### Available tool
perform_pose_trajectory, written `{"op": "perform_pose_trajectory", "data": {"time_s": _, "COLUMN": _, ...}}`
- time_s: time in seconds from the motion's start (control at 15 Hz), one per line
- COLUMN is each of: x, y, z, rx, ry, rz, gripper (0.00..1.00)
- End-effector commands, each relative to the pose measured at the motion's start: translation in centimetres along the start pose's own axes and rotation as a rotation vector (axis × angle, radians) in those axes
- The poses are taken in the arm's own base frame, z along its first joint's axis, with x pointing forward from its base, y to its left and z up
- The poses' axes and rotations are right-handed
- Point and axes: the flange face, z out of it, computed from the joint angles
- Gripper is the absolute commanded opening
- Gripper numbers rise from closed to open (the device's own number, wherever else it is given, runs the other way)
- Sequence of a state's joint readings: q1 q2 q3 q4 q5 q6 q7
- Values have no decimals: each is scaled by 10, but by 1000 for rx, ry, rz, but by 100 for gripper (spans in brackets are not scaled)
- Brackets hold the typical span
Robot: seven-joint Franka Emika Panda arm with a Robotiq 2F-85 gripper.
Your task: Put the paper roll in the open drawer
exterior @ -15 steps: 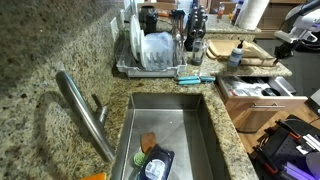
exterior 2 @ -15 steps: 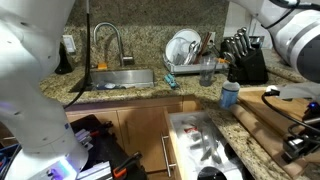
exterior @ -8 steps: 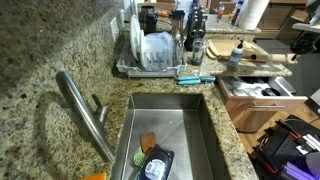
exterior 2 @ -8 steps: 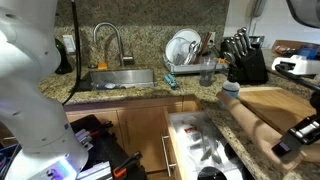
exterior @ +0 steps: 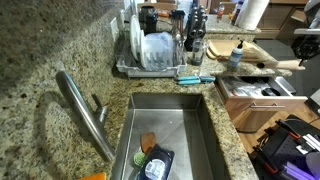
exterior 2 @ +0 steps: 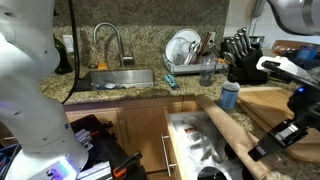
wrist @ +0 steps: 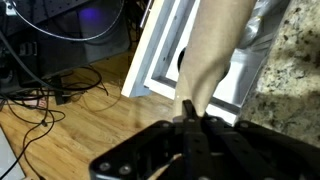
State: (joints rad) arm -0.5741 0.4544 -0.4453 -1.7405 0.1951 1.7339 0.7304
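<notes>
The rolling pin's held end (exterior 2: pixel 259 168) sticks out at a slant over the drawer's rim, so next I turn it back in line with the open drawer (exterior 2: pixel 205 150) before I lower it.
A long tan rolling pin (exterior 2: pixel 232 137) hangs tilted over the open drawer (exterior 2: pixel 178 140) below the counter. My gripper (exterior 2: pixel 262 150) is shut on the rolling pin near its lower end. In the wrist view the rolling pin runs up from my closed fingers (wrist: pixel 190 118), with the white-framed drawer (wrist: pixel 165 60) beneath it. In an exterior view the rolling pin hangs above the drawer (exterior: pixel 255 95), and my gripper (exterior: pixel 300 62) is at the right edge.
A granite counter (exterior 2: pixel 120 95) holds a sink (exterior: pixel 170 125), a dish rack (exterior: pixel 155 50), a knife block (exterior 2: pixel 243 60), a black-capped bottle (exterior 2: pixel 230 95) and a cutting board (exterior: pixel 252 50). A white paper towel roll (exterior: pixel 255 12) stands at the back. Cables lie on the wooden floor (wrist: pixel 60 100).
My gripper has lifted the rolling pin up off the counter edge; the rolling pin now hangs over the open drawer.
</notes>
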Motion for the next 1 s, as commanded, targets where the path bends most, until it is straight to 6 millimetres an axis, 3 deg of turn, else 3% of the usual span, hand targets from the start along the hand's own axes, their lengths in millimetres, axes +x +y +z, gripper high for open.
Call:
{"op": "perform_pose_trajectory", "data": {"time_s": 0.0, "x": -26, "y": -19, "z": 9, "rx": 20, "ry": 52, "rz": 28, "gripper": 1}}
{"op": "perform_pose_trajectory", "data": {"time_s": 0.27, "x": -43, "y": -30, "z": 22, "rx": -4, "ry": 54, "rz": 122, "gripper": 1}}
{"op": "perform_pose_trajectory", "data": {"time_s": 0.73, "x": -38, "y": 9, "z": 60, "rx": -117, "ry": 51, "rz": 318, "gripper": 1}}
{"op": "perform_pose_trajectory", "data": {"time_s": 0.93, "x": -43, "y": 5, "z": 64, "rx": -5, "ry": 68, "rz": 327, "gripper": 1}}
